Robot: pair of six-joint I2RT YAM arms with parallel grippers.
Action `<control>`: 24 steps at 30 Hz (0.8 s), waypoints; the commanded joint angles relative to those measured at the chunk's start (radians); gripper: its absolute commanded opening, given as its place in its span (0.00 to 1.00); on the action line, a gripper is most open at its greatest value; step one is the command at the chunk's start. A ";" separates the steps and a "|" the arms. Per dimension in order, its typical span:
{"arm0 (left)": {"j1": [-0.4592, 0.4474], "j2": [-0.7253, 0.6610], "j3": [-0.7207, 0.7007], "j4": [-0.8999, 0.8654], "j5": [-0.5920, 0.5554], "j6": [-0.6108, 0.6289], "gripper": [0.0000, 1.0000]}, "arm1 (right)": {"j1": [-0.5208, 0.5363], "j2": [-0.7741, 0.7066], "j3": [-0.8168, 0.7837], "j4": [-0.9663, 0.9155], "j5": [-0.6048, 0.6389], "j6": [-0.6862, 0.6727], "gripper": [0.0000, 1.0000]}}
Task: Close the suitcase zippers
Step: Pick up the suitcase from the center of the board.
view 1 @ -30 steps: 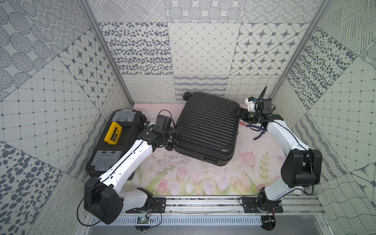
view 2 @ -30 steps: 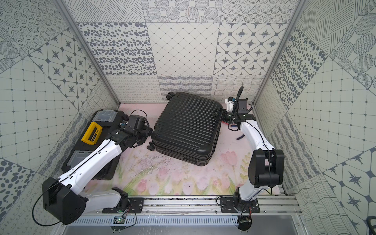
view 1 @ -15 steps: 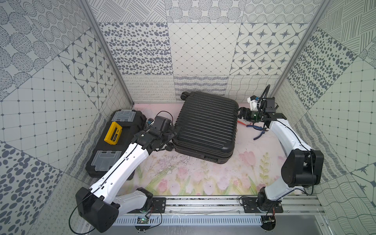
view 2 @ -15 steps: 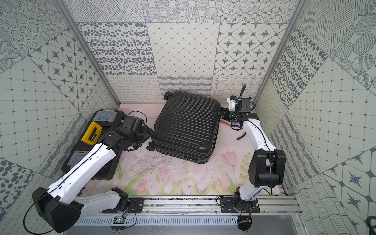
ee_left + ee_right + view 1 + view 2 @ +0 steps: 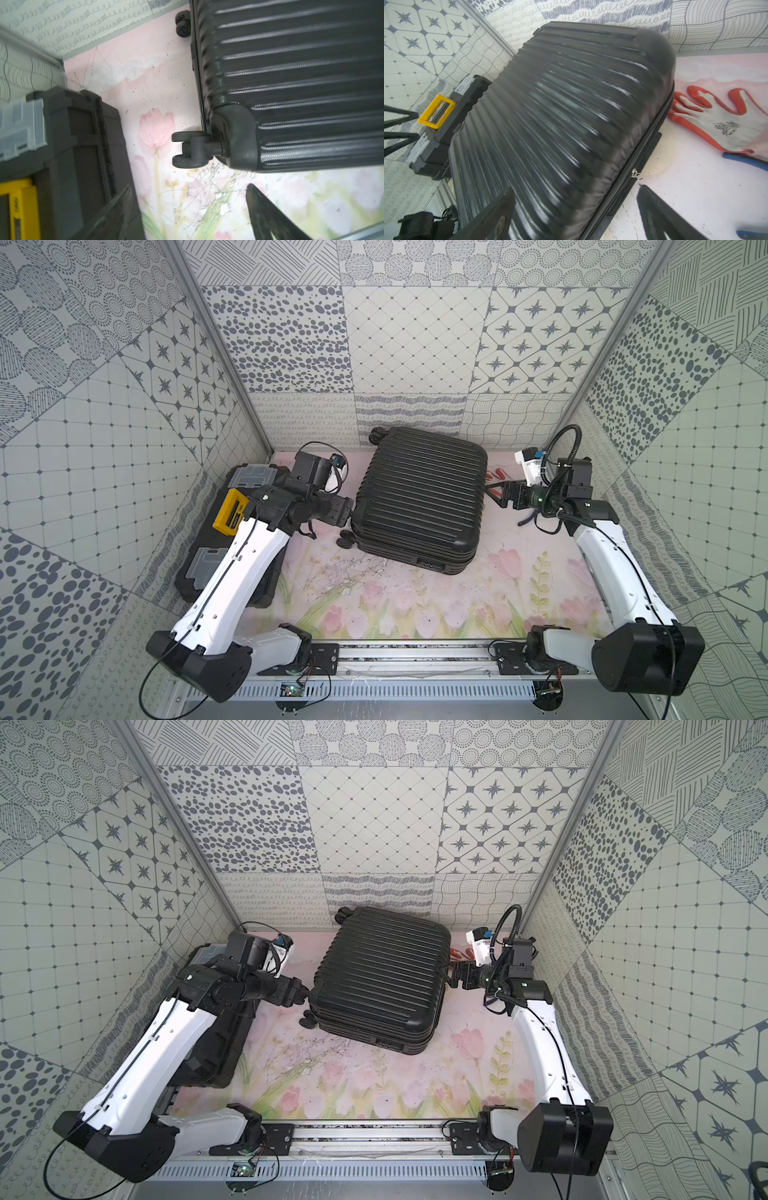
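Next, I grip the near spinner wheel (image 5: 194, 147) with my left gripper and pull the suitcase straighter, because the suitcase (image 5: 420, 497) lies crooked on the mat and my left gripper is open beside it.
The black ribbed suitcase (image 5: 419, 497) (image 5: 380, 977) lies flat on the floral mat with both shell halves together. Its zip track (image 5: 652, 133) runs along the side seam, and a small silver pull (image 5: 635, 174) sits on it. My right gripper (image 5: 492, 493) (image 5: 575, 203) is open at the case's right side. One of its fingers (image 5: 500, 214) is over the shell and the other is over the mat, holding nothing. My left gripper (image 5: 347, 512) (image 5: 189, 193) is open beside the near left spinner wheel (image 5: 187, 149), not touching it.
A black toolbox (image 5: 199, 585) with a yellow handle (image 5: 230, 512) lies along the left wall, under my left arm. A red and white work glove (image 5: 726, 124) and a blue-handled tool (image 5: 743, 160) lie on the mat right of the case. The patterned walls stand close behind.
Both grippers have opened wider, the left one much more. My left arm has changed its pose by the wheel corner. The right gripper has moved slightly toward the front along the case's side.
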 commanded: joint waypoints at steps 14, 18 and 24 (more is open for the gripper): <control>0.065 0.143 -0.028 -0.064 0.034 1.192 0.84 | 0.000 -0.110 -0.111 -0.047 -0.037 -0.090 0.95; 0.074 0.160 -0.042 0.025 0.122 1.250 0.85 | 0.001 -0.127 -0.155 -0.011 -0.048 -0.063 0.95; 0.101 0.193 -0.066 0.066 0.206 1.302 0.87 | -0.004 -0.146 -0.189 -0.004 -0.048 -0.059 0.95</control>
